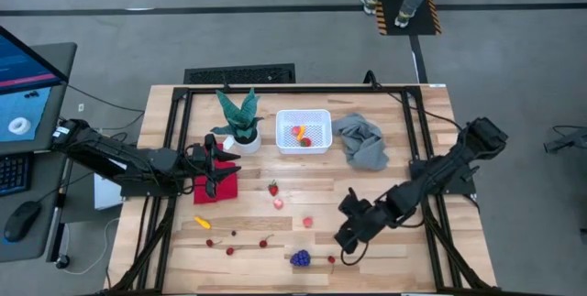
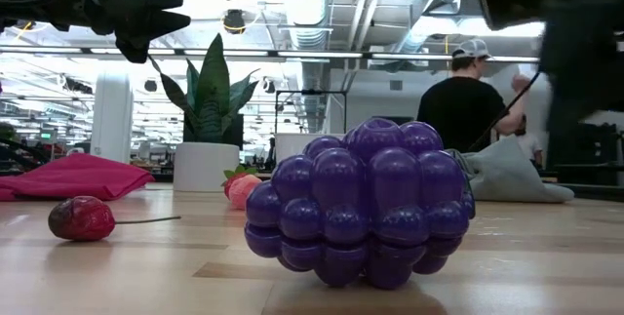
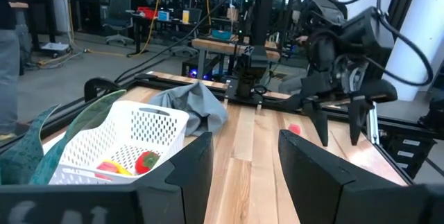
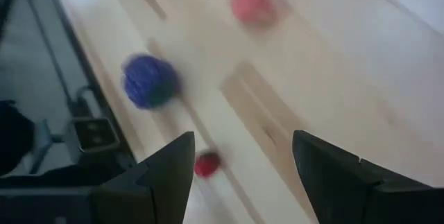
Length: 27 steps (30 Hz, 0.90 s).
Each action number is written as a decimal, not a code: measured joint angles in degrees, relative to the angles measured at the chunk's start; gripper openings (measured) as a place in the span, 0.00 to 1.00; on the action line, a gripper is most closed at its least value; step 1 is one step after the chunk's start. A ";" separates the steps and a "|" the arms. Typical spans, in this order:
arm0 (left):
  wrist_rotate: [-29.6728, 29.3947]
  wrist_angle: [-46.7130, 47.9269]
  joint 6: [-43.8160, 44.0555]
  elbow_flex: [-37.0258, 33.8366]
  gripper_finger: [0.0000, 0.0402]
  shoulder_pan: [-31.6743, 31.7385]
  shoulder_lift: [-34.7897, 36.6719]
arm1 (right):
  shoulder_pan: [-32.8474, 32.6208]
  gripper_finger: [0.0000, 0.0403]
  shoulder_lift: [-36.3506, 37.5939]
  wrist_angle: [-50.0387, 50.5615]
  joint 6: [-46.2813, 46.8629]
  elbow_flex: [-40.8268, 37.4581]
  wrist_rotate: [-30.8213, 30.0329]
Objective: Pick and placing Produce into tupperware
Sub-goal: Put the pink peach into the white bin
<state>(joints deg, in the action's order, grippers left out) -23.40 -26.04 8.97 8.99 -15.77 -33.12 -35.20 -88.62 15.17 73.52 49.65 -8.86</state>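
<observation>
My right gripper should keep drawing back, open, until its fingers straddle that ball, because the pink ball (image 3: 295, 128) beside it lies free of other produce.
The white tupperware (image 1: 303, 132) stands at the table's far middle and holds red and yellow produce (image 3: 128, 163). Loose on the near half of the table lie a strawberry (image 1: 272, 188), pink balls (image 1: 308, 222), a yellow piece (image 1: 202, 223), several cherries (image 1: 230, 250) and a purple grape bunch (image 1: 300, 258). My right gripper (image 1: 347, 243) hangs open, tilted down, above the table just right of the grape bunch (image 4: 148, 80), with a cherry (image 4: 206, 164) below it. My left gripper (image 1: 225, 169) stands open and level over the red cloth (image 1: 216, 187), pointing right across the table, past the near side of the tupperware (image 3: 118, 144).
A potted plant (image 1: 240, 120) stands left of the tupperware and a crumpled grey cloth (image 1: 362, 141) lies to its right. A black frame (image 1: 293, 89) runs around the table top. People stand in the room beyond the table.
</observation>
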 joint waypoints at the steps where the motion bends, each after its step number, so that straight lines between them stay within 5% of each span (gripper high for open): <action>1: 0.02 0.02 0.05 0.00 0.39 0.00 0.00 | -0.29 0.66 0.05 1.71 0.92 0.00 0.06; 19: 0.13 0.04 0.81 0.00 0.39 0.00 0.01 | -0.84 0.66 1.42 36.74 17.08 0.00 1.60; 27: 0.13 0.07 0.79 0.00 0.39 0.00 0.00 | -2.97 0.66 1.22 38.79 22.38 0.00 4.88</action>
<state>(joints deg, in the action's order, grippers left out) -23.26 -25.98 9.76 8.99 -15.77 -33.12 -38.18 -87.40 53.96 95.91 49.65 -3.98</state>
